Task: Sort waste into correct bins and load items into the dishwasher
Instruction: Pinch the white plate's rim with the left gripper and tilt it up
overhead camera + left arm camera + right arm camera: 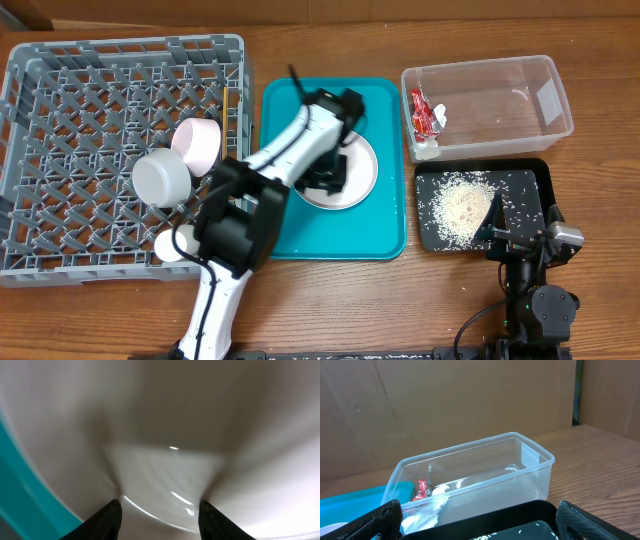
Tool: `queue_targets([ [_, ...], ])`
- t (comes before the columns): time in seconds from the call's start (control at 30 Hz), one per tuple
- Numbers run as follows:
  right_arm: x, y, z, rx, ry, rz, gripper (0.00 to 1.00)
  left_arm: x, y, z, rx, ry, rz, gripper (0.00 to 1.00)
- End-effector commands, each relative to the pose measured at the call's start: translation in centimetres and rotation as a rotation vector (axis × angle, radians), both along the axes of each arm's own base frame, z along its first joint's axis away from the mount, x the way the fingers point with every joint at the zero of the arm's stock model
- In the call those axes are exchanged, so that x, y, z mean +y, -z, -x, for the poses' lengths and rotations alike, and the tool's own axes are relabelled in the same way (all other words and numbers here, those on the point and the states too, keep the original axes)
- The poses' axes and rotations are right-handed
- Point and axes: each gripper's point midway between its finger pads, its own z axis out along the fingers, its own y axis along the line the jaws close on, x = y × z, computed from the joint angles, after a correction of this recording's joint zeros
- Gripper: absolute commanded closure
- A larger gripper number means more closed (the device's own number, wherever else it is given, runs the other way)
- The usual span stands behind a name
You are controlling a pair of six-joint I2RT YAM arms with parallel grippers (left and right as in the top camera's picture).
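My left gripper's open fingers are above the white plate's inner side (160, 492). Next, I shift to the plate's rim (375, 185) facing the black tray and pinch the plate there.
The white plate (362, 180) lies on the teal tray (385, 235). My left gripper (325, 178) is down over the plate. In the left wrist view the plate (180, 420) fills the frame and my left gripper's fingers (160, 519) are spread apart just above it, holding nothing. The grey dish rack (60, 100) holds a pink bowl (197, 143), a white bowl (162, 178), a white cup (172, 244) and a thin wooden stick (225, 105). The clear tub (520, 95) holds the red packet (422, 112) and a white scrap (428, 148). The black tray (530, 190) holds rice (463, 205). My right gripper (520, 238) is open and empty at the black tray's front edge.
The right wrist view shows the clear tub (485, 465) with the red packet (422, 487) and white scrap (420, 521), the black tray's rim (510, 515) below it and my right gripper (485, 525). The left arm spans from the table's front edge across the rack's corner.
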Motion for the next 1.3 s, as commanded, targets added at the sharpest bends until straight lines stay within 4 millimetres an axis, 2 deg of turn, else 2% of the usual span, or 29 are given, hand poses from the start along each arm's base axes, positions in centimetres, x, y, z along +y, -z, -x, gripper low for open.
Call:
queue_targets([
  [0.0,-0.2,0.1,0.0,-0.008,0.009,-0.002,0.0,3.5,0.2,-1.0,-0.016,-0.04,-0.071,0.48],
  [0.17,-0.2,0.1,0.0,-0.008,0.009,-0.002,0.0,4.5,-0.2,-1.5,-0.025,-0.068,-0.079,0.46],
  [0.27,-0.2,0.1,0.0,-0.008,0.009,-0.002,0.0,3.7,-1.2,-2.1,-0.045,-0.067,-0.035,0.49],
  [0.4,-0.2,0.1,0.0,-0.008,0.009,-0.002,0.0,-0.7,-3.6,-2.6,-0.107,0.113,0.079,0.5],
  [0.47,-0.2,0.1,0.0,-0.007,0.009,-0.002,0.0,-3.4,-4.5,-2.1,-0.142,0.224,0.106,0.44],
  [0.5,-0.2,0.1,0.0,-0.008,0.009,-0.002,0.0,-4.5,-4.6,-1.7,-0.152,0.268,0.115,0.4],
  [0.6,-0.2,0.1,0.0,-0.008,0.009,-0.002,0.0,-7.2,-4.2,-0.7,-0.175,0.372,0.118,0.36],
  [0.73,-0.2,0.1,0.0,-0.008,0.009,-0.002,0.0,-9.2,-3.2,0.1,-0.186,0.408,0.113,0.36],
  [0.87,-0.2,0.1,0.0,-0.008,0.009,-0.002,0.0,-9.5,-2.5,0.1,-0.192,0.316,0.108,0.44],
  [0.97,-0.2,0.1,0.0,-0.007,0.009,-0.002,0.0,-9.3,-2.3,-0.5,-0.202,0.268,0.11,0.45],
  [1.1,-0.2,0.1,0.0,-0.007,0.009,-0.002,0.0,-9.5,-2.3,-0.9,-0.215,0.295,0.127,0.46],
  [1.27,-0.2,0.1,0.0,-0.008,0.009,-0.002,0.0,-10.0,-1.1,-0.1,-0.197,0.354,0.146,0.48],
])
